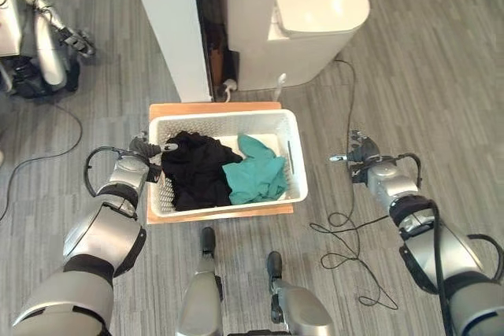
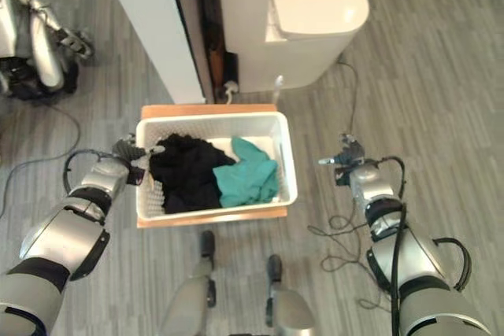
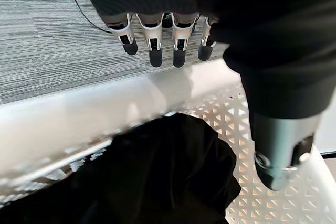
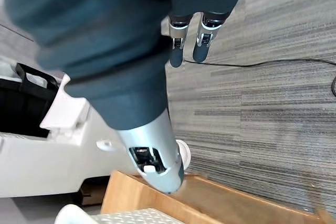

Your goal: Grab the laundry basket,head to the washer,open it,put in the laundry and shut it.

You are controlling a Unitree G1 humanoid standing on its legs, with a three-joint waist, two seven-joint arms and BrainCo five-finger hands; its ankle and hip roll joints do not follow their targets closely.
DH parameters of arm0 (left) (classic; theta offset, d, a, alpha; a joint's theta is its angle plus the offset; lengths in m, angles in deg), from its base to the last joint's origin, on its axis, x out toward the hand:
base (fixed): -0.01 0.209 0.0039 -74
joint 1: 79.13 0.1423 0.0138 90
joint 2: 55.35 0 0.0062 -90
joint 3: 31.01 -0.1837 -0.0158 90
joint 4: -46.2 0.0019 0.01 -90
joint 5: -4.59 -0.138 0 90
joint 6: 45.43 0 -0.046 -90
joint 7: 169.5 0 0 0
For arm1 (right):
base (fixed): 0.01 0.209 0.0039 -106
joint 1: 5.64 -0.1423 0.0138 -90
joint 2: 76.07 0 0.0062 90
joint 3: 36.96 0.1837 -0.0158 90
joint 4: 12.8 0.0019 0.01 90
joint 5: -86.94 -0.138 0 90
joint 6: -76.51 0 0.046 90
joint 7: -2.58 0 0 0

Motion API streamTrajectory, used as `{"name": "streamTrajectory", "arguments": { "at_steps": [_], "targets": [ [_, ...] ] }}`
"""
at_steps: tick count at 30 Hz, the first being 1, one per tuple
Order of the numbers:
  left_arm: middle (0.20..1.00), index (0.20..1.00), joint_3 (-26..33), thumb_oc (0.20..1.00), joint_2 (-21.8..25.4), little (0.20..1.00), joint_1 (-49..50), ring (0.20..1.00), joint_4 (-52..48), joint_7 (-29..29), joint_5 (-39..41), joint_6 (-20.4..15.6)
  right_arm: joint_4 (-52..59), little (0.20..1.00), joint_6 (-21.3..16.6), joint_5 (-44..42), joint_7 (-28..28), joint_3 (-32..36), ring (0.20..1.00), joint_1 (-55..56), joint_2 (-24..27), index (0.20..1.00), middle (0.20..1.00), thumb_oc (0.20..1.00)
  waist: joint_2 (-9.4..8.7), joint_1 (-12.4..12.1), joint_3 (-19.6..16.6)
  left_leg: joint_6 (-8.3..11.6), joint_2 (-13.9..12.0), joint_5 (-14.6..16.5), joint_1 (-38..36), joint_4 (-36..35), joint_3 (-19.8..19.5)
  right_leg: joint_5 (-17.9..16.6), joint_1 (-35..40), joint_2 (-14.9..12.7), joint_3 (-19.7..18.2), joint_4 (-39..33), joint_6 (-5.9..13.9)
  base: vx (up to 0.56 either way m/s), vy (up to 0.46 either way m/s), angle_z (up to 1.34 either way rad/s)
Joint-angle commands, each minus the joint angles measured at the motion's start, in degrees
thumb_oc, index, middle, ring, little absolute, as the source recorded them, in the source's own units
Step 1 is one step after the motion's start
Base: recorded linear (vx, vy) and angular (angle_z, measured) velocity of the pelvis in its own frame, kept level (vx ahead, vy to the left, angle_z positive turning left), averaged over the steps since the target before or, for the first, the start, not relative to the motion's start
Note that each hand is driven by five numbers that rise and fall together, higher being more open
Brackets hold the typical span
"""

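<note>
The black clothes (image 1: 195, 171) and teal cloth lie sunken below the laundry basket's rim (image 1: 298, 159). They will stay in place and move along when I carry the laundry basket.
A white lattice laundry basket (image 1: 298, 164) stands on a low wooden board (image 1: 213, 107) on the floor in front of me. Black clothes (image 1: 195, 168) and a teal cloth (image 1: 257, 172) lie inside it. My left hand (image 1: 144, 150) is at the basket's left rim (image 3: 79, 114), open. Its straight fingers (image 3: 152, 45) reach past the outside of the rim, and the thumb (image 3: 281, 150) hangs over the inside beside the black clothes (image 3: 157, 177). My right hand (image 1: 364, 156) hovers open over the floor, a hand's width to the right of the basket, holding nothing.
A white toilet-shaped fixture (image 1: 315, 13) and a tall white panel (image 1: 169, 29) stand just behind the board. Another robot (image 1: 31, 37) is at the far left. Loose cables (image 1: 346, 234) lie on the grey floor near my right arm.
</note>
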State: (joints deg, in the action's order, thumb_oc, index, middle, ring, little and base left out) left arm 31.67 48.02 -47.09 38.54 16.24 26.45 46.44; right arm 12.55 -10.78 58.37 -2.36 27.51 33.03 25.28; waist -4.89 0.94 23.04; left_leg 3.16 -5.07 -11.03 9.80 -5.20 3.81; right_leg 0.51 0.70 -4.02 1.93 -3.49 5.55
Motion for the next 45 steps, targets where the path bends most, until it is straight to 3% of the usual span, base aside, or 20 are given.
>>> {"name": "streamTrajectory", "arguments": {
  "at_steps": [1,8,15,23,39,45],
  "targets": [
    [1.000,1.000,-0.7,1.000,1.5,1.000,-4.1,1.000,4.8,0.2,-1.1,-0.6,-1.2,1.000,-1.3,-2.0,0.0,-3.3,1.000,-3.5,0.8,1.000,1.000,1.000,1.22,-2.3,-2.4,1.33,-1.9,5.3,-3.0,0.7,-1.0,-5.5,-7.0,-3.1,0.9,2.0,2.53,0.00,-0.003,-0.04],
    [1.000,1.000,-1.9,1.000,1.9,1.000,-5.9,1.000,5.3,0.8,-1.6,-0.4,-1.0,1.000,-1.5,-8.0,0.8,-4.7,1.000,-5.8,-1.8,1.000,1.000,1.000,1.39,-2.9,-1.9,1.71,-1.9,4.4,-1.7,0.3,-1.7,-5.9,-7.3,-3.0,2.2,1.3,2.42,0.00,-0.005,0.02],
    [1.000,1.000,-2.2,1.000,1.9,1.000,-6.0,1.000,5.5,1.1,-1.8,-0.1,0.3,1.000,-1.2,-8.4,0.8,-6.5,1.000,-6.5,-3.2,1.000,1.000,1.000,1.08,-3.5,-1.7,1.85,-1.9,4.2,-1.0,0.4,-2.1,-5.9,-7.5,-2.9,2.6,1.2,2.37,0.00,-0.013,0.07],
    [1.000,1.000,-2.6,1.000,0.9,1.000,-7.7,1.000,5.7,0.4,0.7,0.1,0.0,1.000,-1.7,-16.4,1.0,-6.0,1.000,-7.7,-5.6,1.000,1.000,1.000,0.87,-4.0,-0.2,2.13,-2.2,3.6,0.6,0.6,-2.6,-6.5,-8.5,-2.8,3.4,1.1,2.24,0.00,-0.002,0.01],
    [1.000,1.000,-5.2,1.000,0.3,1.000,-10.1,1.000,6.4,0.6,-2.5,0.9,-3.3,1.000,-0.1,-13.7,0.7,-9.1,1.000,-9.4,-8.4,1.000,1.000,1.000,-0.50,-3.7,1.7,2.75,-2.5,2.2,4.4,0.3,-3.8,-7.4,-11.0,-2.5,4.5,0.4,2.08,0.00,-0.008,0.04],
    [1.000,1.000,-8.7,1.000,-1.5,1.000,-9.9,1.000,5.2,-0.1,-5.7,1.1,-7.3,1.000,1.5,-8.7,1.6,-12.0,1.000,-10.1,-10.8,1.000,1.000,1.000,-0.56,-3.7,2.6,2.67,-2.2,1.9,5.5,0.2,-4.4,-7.5,-11.8,-2.4,4.6,0.5,1.94,0.00,0.000,0.01]
  ]
}}
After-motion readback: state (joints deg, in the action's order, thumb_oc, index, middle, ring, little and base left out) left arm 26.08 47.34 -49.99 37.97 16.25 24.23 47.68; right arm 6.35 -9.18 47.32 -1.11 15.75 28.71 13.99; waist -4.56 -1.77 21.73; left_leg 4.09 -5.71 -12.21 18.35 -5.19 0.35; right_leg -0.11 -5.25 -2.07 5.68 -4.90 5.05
